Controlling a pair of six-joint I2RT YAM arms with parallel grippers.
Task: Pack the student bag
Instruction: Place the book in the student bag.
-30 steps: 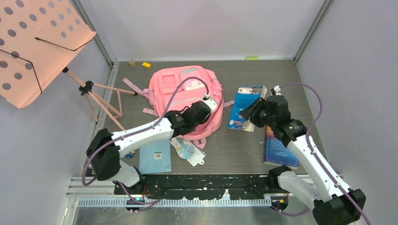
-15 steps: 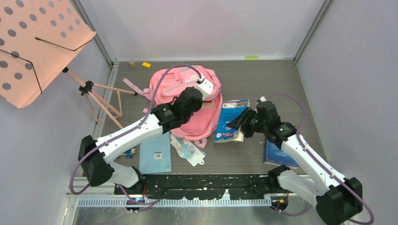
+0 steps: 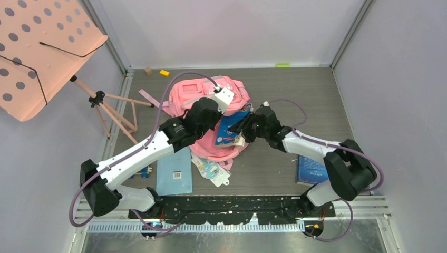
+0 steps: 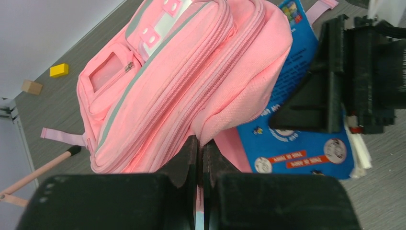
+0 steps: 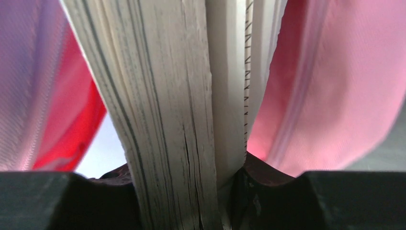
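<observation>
The robot's right gripper should stay closed on the books and push the stack's near end deep under the bag's raised edge, because the stack of books sticks out of the bag's opening.
The pink student bag lies at the table's middle back. My left gripper is shut on the fabric edge of its opening and holds that edge up. In the left wrist view the fabric is pinched between the closed jaws, with the bag above. My right gripper is shut on a stack of books with a blue cover, held at the bag's mouth. In the right wrist view the gripper clamps the page edges, with pink fabric on both sides. The blue cover also shows in the left wrist view.
A salmon perforated music stand on a tripod stands at the left. A blue book lies front right, and a light blue notebook and a packet front centre. Small blocks lie at the back.
My right gripper has carried the books left from the table to the bag's mouth. My left gripper has lifted the bag's edge up and back, opening it.
</observation>
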